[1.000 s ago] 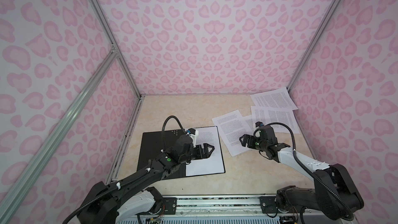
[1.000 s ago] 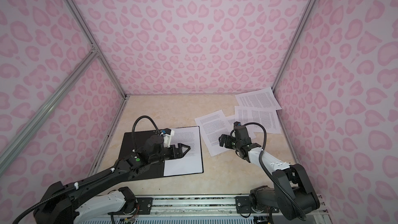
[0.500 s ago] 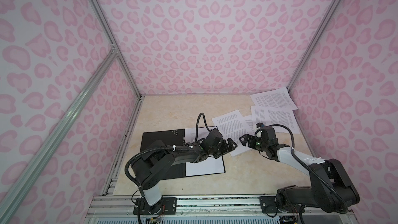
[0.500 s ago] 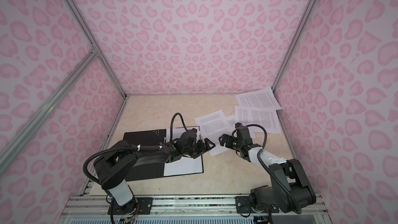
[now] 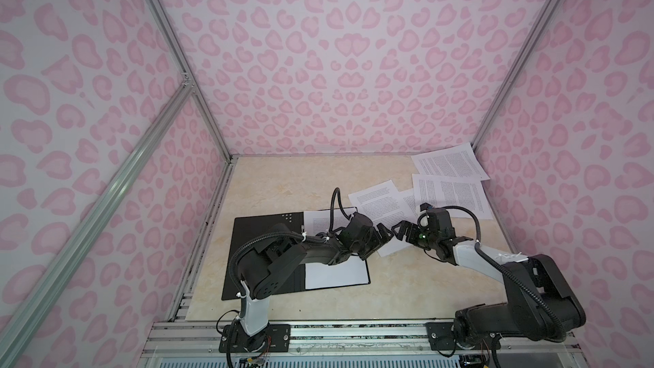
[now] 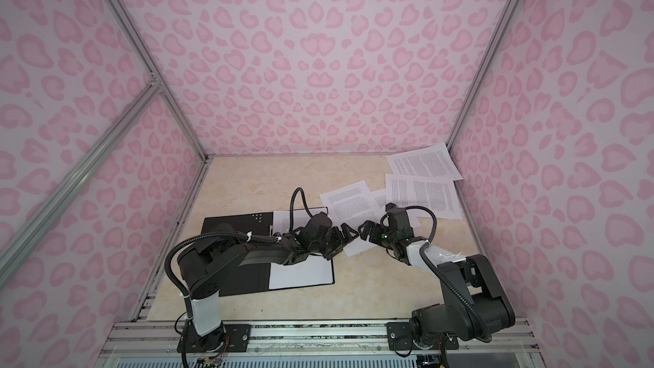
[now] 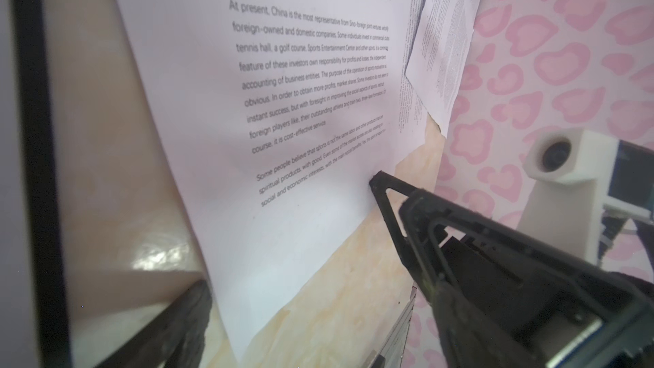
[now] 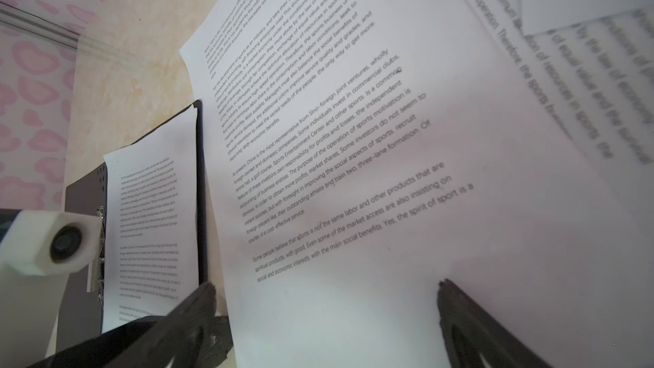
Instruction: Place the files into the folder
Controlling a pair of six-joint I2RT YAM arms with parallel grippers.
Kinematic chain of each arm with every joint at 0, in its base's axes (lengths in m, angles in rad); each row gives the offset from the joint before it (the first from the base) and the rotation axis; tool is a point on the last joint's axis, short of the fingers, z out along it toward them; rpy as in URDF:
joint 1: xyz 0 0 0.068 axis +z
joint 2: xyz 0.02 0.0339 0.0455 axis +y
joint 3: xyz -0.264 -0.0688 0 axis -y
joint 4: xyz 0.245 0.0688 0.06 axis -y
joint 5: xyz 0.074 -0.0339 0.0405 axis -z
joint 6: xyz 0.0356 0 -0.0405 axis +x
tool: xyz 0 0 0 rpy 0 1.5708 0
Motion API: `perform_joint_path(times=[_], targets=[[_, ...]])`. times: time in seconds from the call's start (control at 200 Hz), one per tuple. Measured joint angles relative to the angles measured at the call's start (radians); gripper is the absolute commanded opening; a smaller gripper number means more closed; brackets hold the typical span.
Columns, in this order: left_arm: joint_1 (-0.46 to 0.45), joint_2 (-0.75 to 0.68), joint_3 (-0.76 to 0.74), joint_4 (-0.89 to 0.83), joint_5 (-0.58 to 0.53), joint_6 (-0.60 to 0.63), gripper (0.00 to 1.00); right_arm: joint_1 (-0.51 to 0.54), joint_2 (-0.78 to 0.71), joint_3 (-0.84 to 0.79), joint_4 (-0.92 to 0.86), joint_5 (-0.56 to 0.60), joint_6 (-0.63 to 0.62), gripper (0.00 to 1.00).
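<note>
I should use my left gripper to pinch the file at its near corner [image 5: 383, 253] and carry the file over, because my right gripper is at the slanted file's edge [image 7: 391, 165] away from the folder.
The folder [image 5: 247, 235] [image 6: 219, 224] lies open, black inside up, at the left of the table. One file [image 5: 336, 276] [image 6: 300, 272] lies on its right half. Another file [image 5: 378, 203] [image 6: 350, 203] lies slanted just right of the folder. My left gripper [image 5: 385, 237] [image 6: 348, 233] reaches across the folder to that sheet's near corner, open. My right gripper [image 5: 398, 231] [image 6: 364, 233] faces it tip to tip, open. In the right wrist view its fingers [image 8: 460, 309] straddle the sheet's [image 8: 354, 136] left edge. In the left wrist view the sheet [image 7: 283, 136] runs between the open fingers [image 7: 191, 313].
More printed sheets lie at the back right, one [image 5: 449, 166] [image 6: 423, 164] curling against the wall and one [image 5: 449, 194] [image 6: 424, 194] in front of it. Pink patterned walls enclose the table. A metal rail [image 5: 354, 331] runs along the front edge.
My left arm has swung right from above the folder to the near corner of the slanted sheet, meeting the right gripper. The right gripper has barely moved. Both stayed open.
</note>
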Motion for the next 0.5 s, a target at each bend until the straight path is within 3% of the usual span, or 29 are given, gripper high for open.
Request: perform_joint_path(times=[0.37,0.5], targets=[[0.000,0.064,-0.005,0.177,-0.035,-0.076,0.94,-0.007,0.026,0.000,0.052,0.000,0.024,0.97],[0.000,0.076,-0.005,0.199,-0.058,-0.090,0.79,-0.008,0.034,-0.004,0.054,-0.016,0.029,0.97]])
